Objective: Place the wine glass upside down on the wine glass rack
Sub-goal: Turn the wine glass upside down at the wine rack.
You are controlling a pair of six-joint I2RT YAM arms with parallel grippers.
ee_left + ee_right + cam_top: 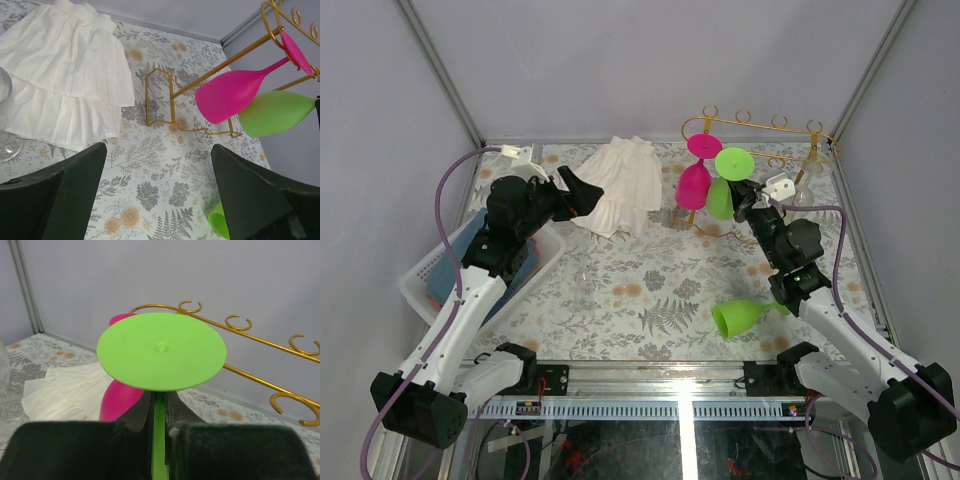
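My right gripper hangs the green wine glass (719,201) foot up beside the pink one and should carry on moving its stem into the rack (758,153) until its foot rests there.
The gold wire wine glass rack (775,125) stands at the back right, and a pink wine glass (696,180) hangs upside down from it. My right gripper (748,197) is shut on the stem (159,432) of a green wine glass (725,190). It holds the glass upside down right beside the pink one. The green foot (161,351) is level with the rack's rails (250,337), near their curled front ends. A second green wine glass (745,315) lies on its side on the table. My left gripper (582,192) is open and empty over the white cloth's edge.
A white pleated cloth (618,185) lies at the back centre. A white plastic basket (445,265) with blue contents sits at the left. A clear glass (4,117) shows at the left edge of the left wrist view. The rack's base (170,102) rests on the floral tablecloth.
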